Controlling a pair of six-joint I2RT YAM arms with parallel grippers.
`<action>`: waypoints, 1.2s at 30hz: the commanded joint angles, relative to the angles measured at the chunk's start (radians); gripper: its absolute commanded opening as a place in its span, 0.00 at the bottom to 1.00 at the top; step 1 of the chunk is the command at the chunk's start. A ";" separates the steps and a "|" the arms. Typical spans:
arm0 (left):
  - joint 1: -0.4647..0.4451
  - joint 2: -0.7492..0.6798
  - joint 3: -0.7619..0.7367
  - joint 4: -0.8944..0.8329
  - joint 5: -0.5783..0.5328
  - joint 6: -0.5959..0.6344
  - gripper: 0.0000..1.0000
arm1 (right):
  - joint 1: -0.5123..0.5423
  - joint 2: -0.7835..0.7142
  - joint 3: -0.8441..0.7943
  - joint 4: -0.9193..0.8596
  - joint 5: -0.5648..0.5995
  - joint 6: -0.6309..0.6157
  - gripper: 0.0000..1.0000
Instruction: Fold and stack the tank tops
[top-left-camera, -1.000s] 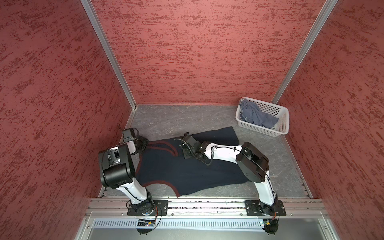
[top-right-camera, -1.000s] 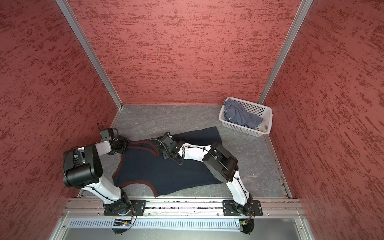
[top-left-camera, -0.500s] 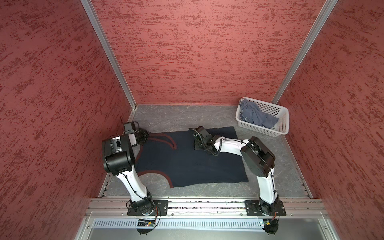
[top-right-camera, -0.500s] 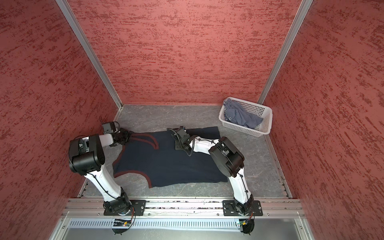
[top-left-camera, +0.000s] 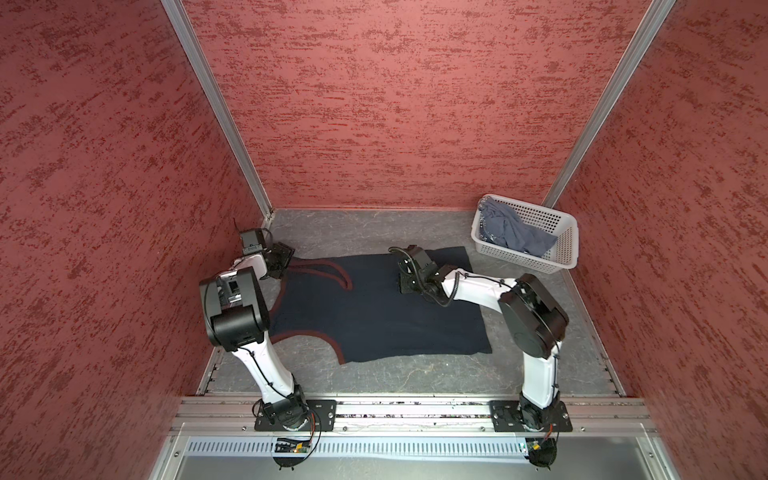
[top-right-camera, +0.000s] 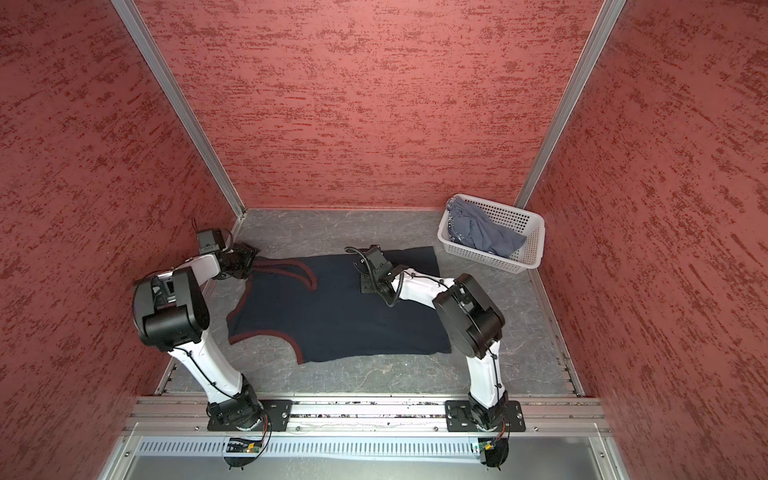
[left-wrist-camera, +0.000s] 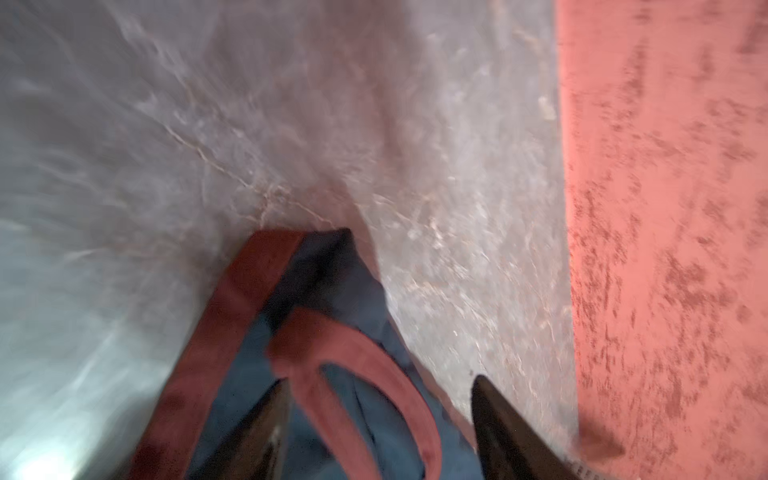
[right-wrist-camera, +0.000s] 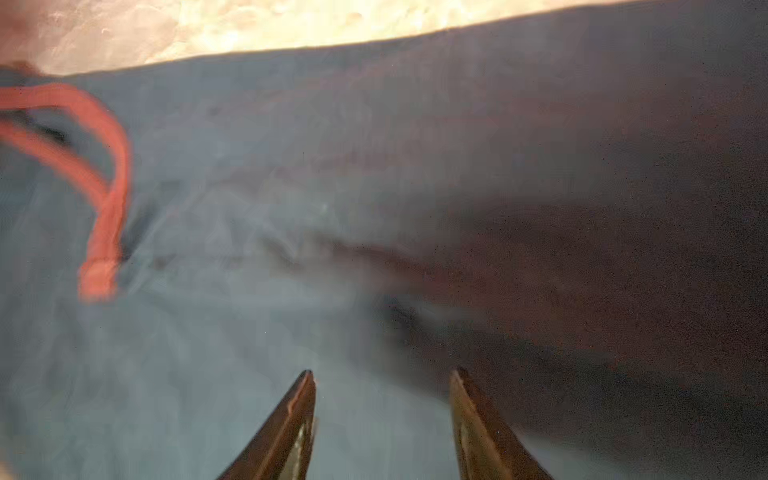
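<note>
My right gripper should keep going to the navy tank top's near bottom corner (top-left-camera: 486, 349), which lies free while the far side (top-left-camera: 366, 268) of the tank top is folded flat, and close there.
The dark navy tank top (top-left-camera: 374, 316) with reddish trim lies spread flat on the grey table, seen in both top views (top-right-camera: 340, 316). My left gripper (top-left-camera: 286, 259) is at its far-left shoulder strap. In the left wrist view the gripper (left-wrist-camera: 382, 380) is open, and the red-trimmed strap (left-wrist-camera: 257, 307) lies loose between the fingers. My right gripper (top-left-camera: 405, 286) hovers low over the top's back middle. It (right-wrist-camera: 382, 371) is open over plain navy cloth (right-wrist-camera: 291, 187), gripping nothing. The slate blue-grey tank top (top-left-camera: 511, 235) lies crumpled in the basket.
A white perforated basket (top-left-camera: 523, 262) stands at the back right corner of the table. Red textured walls close in the left, back and right sides; the left wall (left-wrist-camera: 665, 208) is close beside my left gripper. A metal rail (top-left-camera: 415, 409) runs along the front.
Both arms drew the navy top's far edge towards the back and laid it flat. Both grippers have since opened, and the left one has let go of the strap.
</note>
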 joint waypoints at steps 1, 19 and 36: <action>-0.002 -0.102 -0.024 -0.072 -0.031 0.028 0.75 | 0.006 -0.131 -0.085 -0.012 0.006 0.006 0.56; -0.462 -0.768 -0.492 -0.426 -0.128 0.103 0.72 | -0.026 -0.686 -0.475 -0.492 0.149 0.339 0.55; -1.049 -0.997 -0.807 -0.471 -0.292 -0.328 0.57 | -0.119 -0.959 -0.778 -0.487 0.150 0.551 0.50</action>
